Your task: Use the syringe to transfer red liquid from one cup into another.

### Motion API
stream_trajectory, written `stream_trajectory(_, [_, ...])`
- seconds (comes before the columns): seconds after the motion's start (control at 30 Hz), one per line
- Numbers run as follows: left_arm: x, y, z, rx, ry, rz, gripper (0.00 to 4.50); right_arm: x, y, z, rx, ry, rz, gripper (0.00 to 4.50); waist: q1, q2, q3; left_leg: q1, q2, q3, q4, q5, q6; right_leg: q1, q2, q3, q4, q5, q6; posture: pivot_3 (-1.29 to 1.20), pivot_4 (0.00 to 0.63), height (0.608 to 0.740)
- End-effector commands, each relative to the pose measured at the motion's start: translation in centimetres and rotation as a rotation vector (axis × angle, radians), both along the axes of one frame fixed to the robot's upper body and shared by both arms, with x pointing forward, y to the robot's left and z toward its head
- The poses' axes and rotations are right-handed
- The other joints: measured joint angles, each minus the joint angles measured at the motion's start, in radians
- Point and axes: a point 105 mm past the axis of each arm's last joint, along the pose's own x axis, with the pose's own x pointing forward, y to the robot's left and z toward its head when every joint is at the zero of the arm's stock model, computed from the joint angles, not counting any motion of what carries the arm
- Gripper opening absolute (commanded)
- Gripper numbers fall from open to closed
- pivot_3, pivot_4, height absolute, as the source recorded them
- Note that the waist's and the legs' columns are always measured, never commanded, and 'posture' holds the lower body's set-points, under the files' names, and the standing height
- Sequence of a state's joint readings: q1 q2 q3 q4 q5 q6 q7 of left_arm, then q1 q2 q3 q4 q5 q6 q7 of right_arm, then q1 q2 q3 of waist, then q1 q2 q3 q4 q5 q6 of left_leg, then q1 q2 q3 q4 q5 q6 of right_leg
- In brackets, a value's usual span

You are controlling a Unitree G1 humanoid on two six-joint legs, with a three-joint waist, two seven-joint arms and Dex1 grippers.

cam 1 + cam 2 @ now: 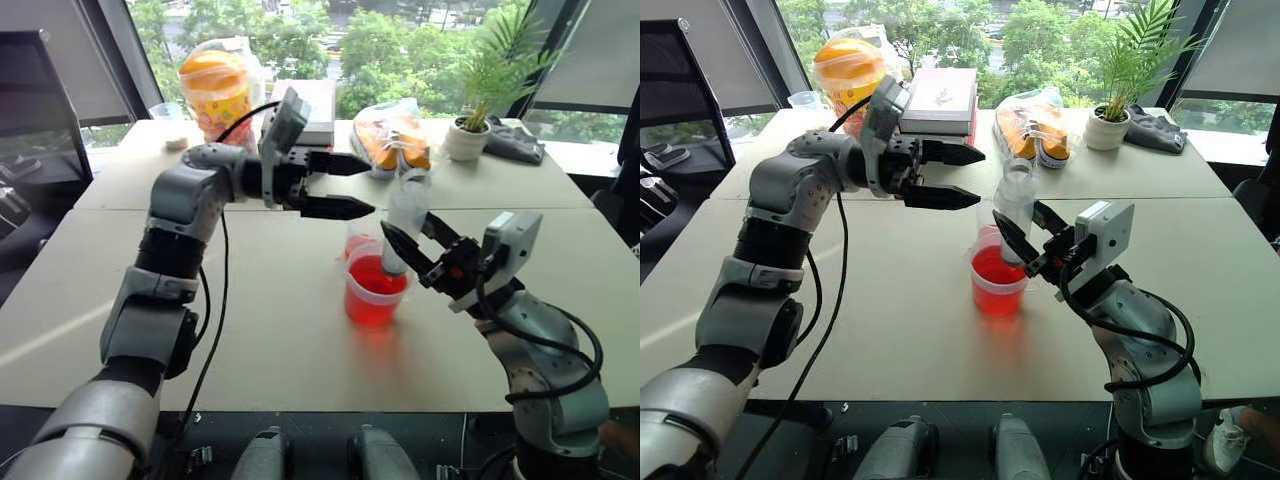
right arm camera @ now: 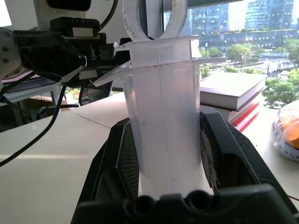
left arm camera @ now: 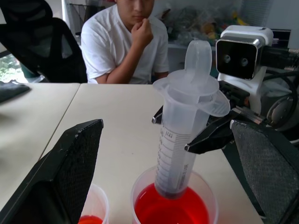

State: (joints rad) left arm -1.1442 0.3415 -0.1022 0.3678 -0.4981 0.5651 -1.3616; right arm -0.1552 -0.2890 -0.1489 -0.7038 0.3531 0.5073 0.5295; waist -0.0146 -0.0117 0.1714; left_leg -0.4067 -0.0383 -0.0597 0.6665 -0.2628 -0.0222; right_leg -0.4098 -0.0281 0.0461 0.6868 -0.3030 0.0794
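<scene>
The syringe's body [image 1: 406,210] is clear and the syringe's plunger is low, so the robot's left gripper should draw the plunger's ring top [image 1: 415,178] upward while the right gripper holds the syringe's body still.
The syringe [image 1: 408,205] stands upright with its tip dipped in the red liquid [image 1: 376,276] of the larger cup [image 1: 373,296]. Its barrel [image 2: 163,121] looks clear and the plunger's ring top [image 3: 198,57] sits low on the flange. My right gripper [image 1: 405,224] is shut on the syringe's barrel, its pads [image 2: 125,163] pressed against both sides. Just behind the larger cup stands the smaller cup [image 1: 356,243], with a little red liquid [image 3: 89,219] in it. My left gripper [image 1: 370,186] hangs open, level with the syringe's top and to its left; its fingers [image 3: 70,172] do not touch it.
At the back of the table [image 1: 260,330] are an orange snack jar [image 1: 214,88], stacked books [image 1: 940,100], a bag of orange shoes [image 1: 392,135], a potted plant [image 1: 468,135] and a dark cloth [image 1: 515,140]. A person [image 3: 125,42] in a white shirt sits to the right of the table.
</scene>
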Motion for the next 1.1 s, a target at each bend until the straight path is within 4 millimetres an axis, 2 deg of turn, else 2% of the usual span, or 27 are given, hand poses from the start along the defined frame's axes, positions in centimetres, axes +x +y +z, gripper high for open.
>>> stream_trajectory(0.03, [-0.5, -1.2, 2.0, -0.049, -0.055, -0.028, 4.5, -0.3, 0.4, 0.1, 0.0, -0.024, 0.016, 1.42, 0.0, 0.0, 0.0, 0.0, 0.0, 0.0, 0.0, 0.0, 0.0, 0.0, 0.0, 0.0, 0.0, 0.0, 0.0, 0.0, 0.15, 0.74])
stream_trajectory(0.3, [-0.9, -2.6, 2.0, -0.044, -0.056, -0.061, 4.5, -0.2, 0.6, -0.4, 0.0, -0.008, 0.019, 1.42, -0.004, 0.0, 0.0, 0.0, 0.0, 0.0, 0.0, 0.0, 0.0, 0.0, 0.001, 0.0, 0.0, 0.0, 0.0, 0.0, 0.15, 0.74])
stream_trajectory(0.4, [-1.1, -2.6, 1.5, -0.018, -0.046, -0.069, 3.69, -0.1, 0.6, -0.3, -0.002, -0.01, 0.019, 1.42, -0.002, 0.0, 0.0, 0.0, 0.0, 0.0, 0.0, 0.0, 0.0, 0.0, 0.001, 0.0, 0.0, 0.0, 0.0, 0.0, 0.15, 0.74])
stream_trajectory(0.63, [-1.6, -2.3, 0.1, 0.045, -0.049, -0.086, 0.15, 0.1, 0.6, 0.1, -0.01, -0.018, 0.024, 1.42, -0.003, 0.0, 0.0, 0.0, 0.0, 0.0, 0.0, 0.0, 0.0, 0.0, 0.001, 0.0, 0.0, 0.0, 0.0, 0.0, 0.15, 0.74])
stream_trajectory(0.8, [-1.4, -2.4, 0.2, 0.043, -0.063, -0.069, 0.04, 0.1, 0.8, 0.2, -0.011, -0.012, 0.037, 1.42, -0.002, 0.0, 0.0, 0.0, 0.0, 0.0, 0.0, 0.0, 0.0, 0.001, 0.0, 0.0, 0.0, 0.0, 0.0, 0.0, 0.15, 0.74])
stream_trajectory(1.1, [-0.9, -2.1, 2.9, -0.029, -0.093, -0.036, 0.04, 0.1, 1.4, -1.4, 0.005, 0.071, 0.096, 1.42, -0.003, 0.0, 0.0, 0.0, 0.0, 0.0, 0.0, 0.0, 0.0, 0.001, 0.001, 0.0, -0.001, 0.0, 0.0, 0.0, 0.15, 0.74])
